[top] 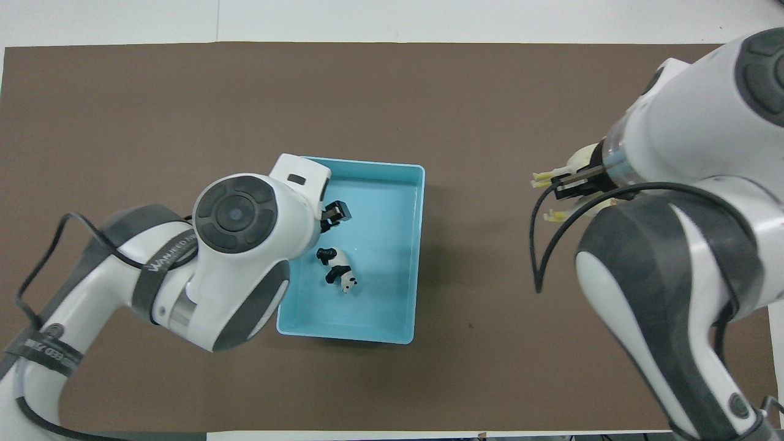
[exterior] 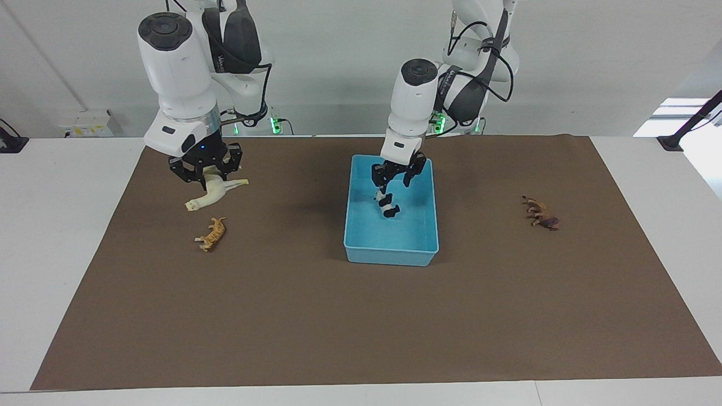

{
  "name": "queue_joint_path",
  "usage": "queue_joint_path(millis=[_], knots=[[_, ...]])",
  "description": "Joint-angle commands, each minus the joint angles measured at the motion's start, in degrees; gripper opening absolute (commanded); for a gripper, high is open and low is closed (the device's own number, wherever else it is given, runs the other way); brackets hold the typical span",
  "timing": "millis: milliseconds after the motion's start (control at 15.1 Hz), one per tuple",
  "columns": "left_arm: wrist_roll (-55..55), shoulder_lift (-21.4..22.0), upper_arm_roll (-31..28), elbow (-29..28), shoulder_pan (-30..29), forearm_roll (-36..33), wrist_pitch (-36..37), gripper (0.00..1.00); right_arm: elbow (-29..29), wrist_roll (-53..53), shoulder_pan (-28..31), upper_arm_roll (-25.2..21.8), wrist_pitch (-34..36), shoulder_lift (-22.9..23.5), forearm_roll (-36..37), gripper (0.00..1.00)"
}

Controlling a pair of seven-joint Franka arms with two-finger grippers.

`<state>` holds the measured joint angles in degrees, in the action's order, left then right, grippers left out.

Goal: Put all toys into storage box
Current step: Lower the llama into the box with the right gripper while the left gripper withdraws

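Next, I move my left gripper back toward the brown toy before my right gripper brings the cream llama in, because my left gripper hangs over the storage box.
The light blue storage box stands mid-mat and also shows in the overhead view. My left gripper is open over the box, also in the overhead view. The black-and-white panda is inside the box just under it, free of the fingers, and shows from overhead. My right gripper is shut on the cream llama and holds it above the mat. From overhead only the llama's legs show. The orange tiger lies on the mat. The brown toy lies toward the left arm's end.
A brown mat covers most of the white table. Black clamp mounts stand at the table's corners nearest the robots. In the overhead view the arms hide the tiger and the brown toy.
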<state>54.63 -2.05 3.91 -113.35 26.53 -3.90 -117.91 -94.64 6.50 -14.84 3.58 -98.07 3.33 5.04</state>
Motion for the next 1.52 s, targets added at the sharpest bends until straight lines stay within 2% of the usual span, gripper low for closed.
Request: queue_joint_path(millis=[0,132,264,396,528,594,660,726,925,1123,1255,1453], knots=[[-7.2,1.6,0.2,0.2,-10.6,-2.2,2.6,1.0,1.6,11.5,-7.5,0.5,-3.2,3.9,-0.5,0.0],[-17.4,1.4,0.2,0.1,-17.6,-2.2,1.9,1.0,2.4,19.0,-11.7,0.5,-8.2,7.8,-0.5,0.0],[-23.0,1.3,0.3,-0.3,-23.3,-2.2,0.3,1.0,2.9,24.4,-15.9,0.4,-13.1,11.5,-0.4,0.0],[-31.0,0.9,0.3,-1.9,-28.7,-2.2,-5.6,1.0,2.6,28.8,-19.7,0.4,-18.4,15.3,0.2,0.0],[-34.5,-1.4,0.2,-2.1,-32.2,-2.2,-8.6,1.0,2.8,33.3,-23.7,0.1,-21.4,20.4,1.4,0.0],[-34.5,-1.9,0.1,-2.3,-34.2,-2.2,-8.7,1.0,1.9,34.9,-24.2,0.1,-24.1,21.2,2.2,0.0],[-33.8,-1.9,0.2,-3.4,-37.2,-2.2,-9.5,1.0,1.4,35.4,-24.2,0.1,-24.4,21.2,2.5,0.14],[-32.2,-1.8,0.3,-4.8,-39.0,-2.2,-11.3,1.0,1.5,35.7,-24.2,0.1,-24.0,21.2,2.5,0.99],[-22.8,-3.0,0.2,-9.3,-40.6,-2.2,-17.2,1.0,4.4,41.7,-24.1,0.1,-20.8,21.3,2.4,1.0],[-14.5,-3.2,0.2,-11.9,-41.5,-2.2,-20.7,1.0,6.5,41.4,-22.3,-0.1,-18.6,20.3,2.0,1.0],[-10.5,-3.1,0.3,-13.5,-41.7,-2.2,-22.4,1.0,8.1,41.0,-20.1,-0.2,-13.8,17.9,2.0,1.0],[-10.9,-2.5,0.2,-18.2,-41.7,-2.2,-26.5,1.0,8.0,39.3,-12.1,-0.2,-6.0,11.9,1.6,1.0]])
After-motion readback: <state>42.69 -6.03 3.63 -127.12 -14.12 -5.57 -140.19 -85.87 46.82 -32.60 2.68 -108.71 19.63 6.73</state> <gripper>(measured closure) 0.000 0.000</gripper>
